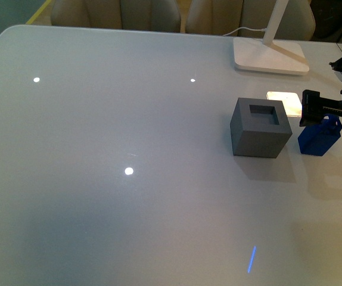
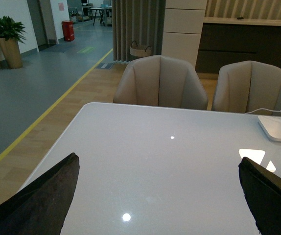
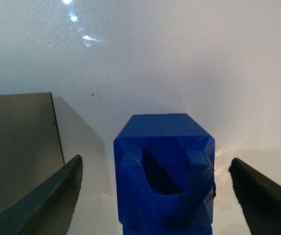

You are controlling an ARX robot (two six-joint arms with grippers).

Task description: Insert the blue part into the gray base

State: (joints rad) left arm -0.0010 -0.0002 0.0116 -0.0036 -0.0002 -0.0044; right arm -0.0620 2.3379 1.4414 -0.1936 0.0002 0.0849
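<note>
My gripper will insert the blue part (image 1: pixel 319 138) only a little way down, since the gray base's square hole (image 1: pixel 264 115) shows its bottom close under the hole's rim.
The gray base (image 1: pixel 260 127), a matte cube with a square hole in its top, stands on the white table at the right. The blue part (image 1: pixel 319 137) sits on the table just right of it. My right gripper (image 1: pixel 326 113) hovers over the blue part, open. In the right wrist view the blue part (image 3: pixel 164 171) stands between the spread fingers, untouched, with the gray base (image 3: pixel 18 147) beside it. My left gripper (image 2: pixel 157 196) is open and empty over bare table; it does not show in the front view.
A white lamp foot (image 1: pixel 270 56) with its stem and cable stands at the back right, and a bright light patch (image 1: pixel 284 100) lies behind the cube. Chairs (image 2: pixel 159 81) stand past the table's far edge.
</note>
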